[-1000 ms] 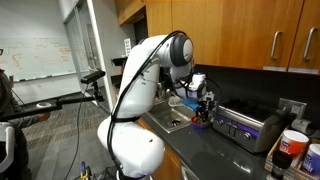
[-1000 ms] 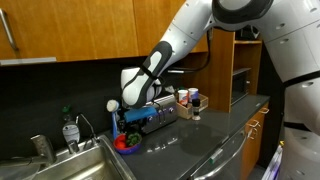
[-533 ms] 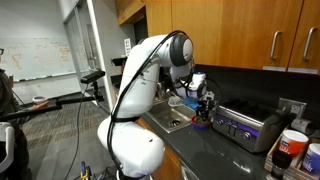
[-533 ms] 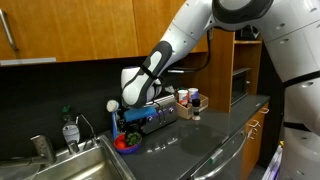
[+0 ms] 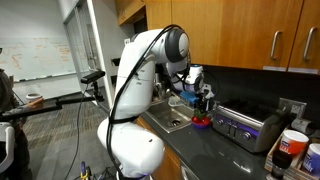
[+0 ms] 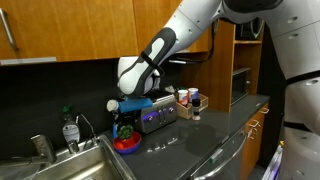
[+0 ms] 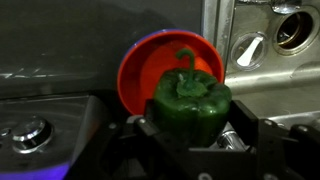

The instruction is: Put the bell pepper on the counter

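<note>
The green bell pepper [image 6: 124, 130] is above the red dish, and there is clear counter [image 6: 165, 138] in front of the toaster oven. My gripper should keep moving the pepper there and let it go.
My gripper [image 7: 190, 128] is shut on the green bell pepper [image 7: 190, 100] and holds it just above a low red dish [image 7: 140, 65]. In both exterior views the gripper [image 5: 203, 103] [image 6: 125, 124] hangs over the dish [image 5: 201, 124] [image 6: 127, 146], and the pepper [image 6: 126, 129] shows as a small green lump between the fingers. The dish rests on the dark counter [image 5: 215, 152] [image 6: 195, 135] [image 7: 60, 35], between the sink and the toaster.
A silver toaster stands right next to the dish. The steel sink [image 5: 176, 121] [image 6: 70, 165] [image 7: 270, 60] lies on the other side. Cups [image 5: 292, 148] [image 6: 186, 99] and a bottle [image 6: 68, 130] stand on the counter.
My gripper has risen a little with the bell pepper in it, lifting it off the red dish.
</note>
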You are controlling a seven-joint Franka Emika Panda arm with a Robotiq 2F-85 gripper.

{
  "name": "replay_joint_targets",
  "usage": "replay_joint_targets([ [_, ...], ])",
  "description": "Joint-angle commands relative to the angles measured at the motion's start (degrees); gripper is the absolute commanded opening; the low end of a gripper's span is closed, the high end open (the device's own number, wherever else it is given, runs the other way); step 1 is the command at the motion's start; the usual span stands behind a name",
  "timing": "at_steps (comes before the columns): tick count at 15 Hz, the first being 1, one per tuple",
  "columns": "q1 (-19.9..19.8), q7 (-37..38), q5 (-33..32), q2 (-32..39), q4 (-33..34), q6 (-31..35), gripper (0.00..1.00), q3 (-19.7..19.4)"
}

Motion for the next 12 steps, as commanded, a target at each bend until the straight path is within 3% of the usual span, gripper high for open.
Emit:
replay_joint_targets([
  [1, -1.13, -1.39, -0.10, -4.79, -3.73, 0.58, 0.50, 0.24],
  [7, -5.04, -1.25, -2.34, -11.71, -10.37, -1.83, 0.50, -1.84],
  [12, -8.02, -2.33, -1.06, -17.83, -16.03, -5.95, 0.50, -0.76],
])
